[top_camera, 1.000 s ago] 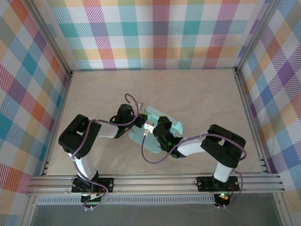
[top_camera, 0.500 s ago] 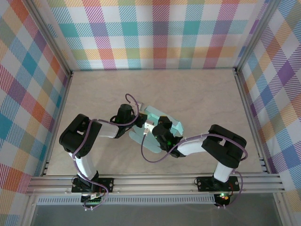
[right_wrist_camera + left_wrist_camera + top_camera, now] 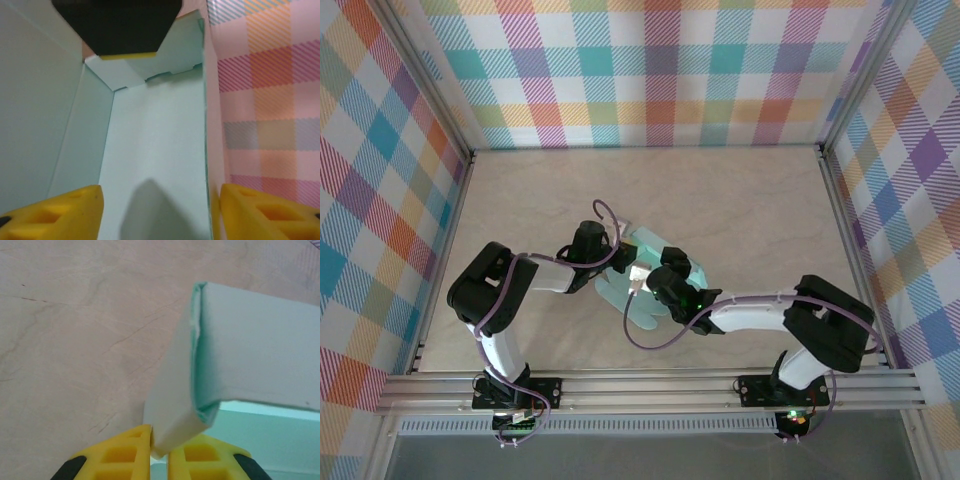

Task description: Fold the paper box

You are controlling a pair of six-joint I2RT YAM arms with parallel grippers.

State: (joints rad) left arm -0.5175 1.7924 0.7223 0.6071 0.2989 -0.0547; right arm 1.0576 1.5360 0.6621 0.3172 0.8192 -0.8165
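The box's side [image 3: 212, 120] is between my right gripper's fingers, away from the flap on the box's end. Next, I back the gripper off and brace that end from outside [image 3: 175, 44].
The paper box [image 3: 628, 300], pale mint-blue card, lies partly folded at the table's middle between both arms. In the left wrist view a raised flap of the paper box [image 3: 240, 350] stands up, and my left gripper [image 3: 159, 450] is shut on its lower corner with yellow fingertips [image 3: 125, 450] pressed together. From above, the left gripper [image 3: 616, 256] sits at the box's left edge. My right gripper [image 3: 658, 280] hovers over the box's centre. It is open, and its yellow fingers [image 3: 55, 212] stand wide on either side of a flat panel of the paper box [image 3: 155, 150].
The pale marble-patterned table [image 3: 740, 200] is walled in by plaid panels [image 3: 650, 70] on three sides. An aluminium rail [image 3: 650, 385] runs along the near edge by the arm bases. A purple cable [image 3: 635, 335] loops off the right wrist over the table.
The right arm has stretched out, its elbow swinging right and toward the near edge, while its gripper stays over the box. The left gripper keeps its hold on the flap.
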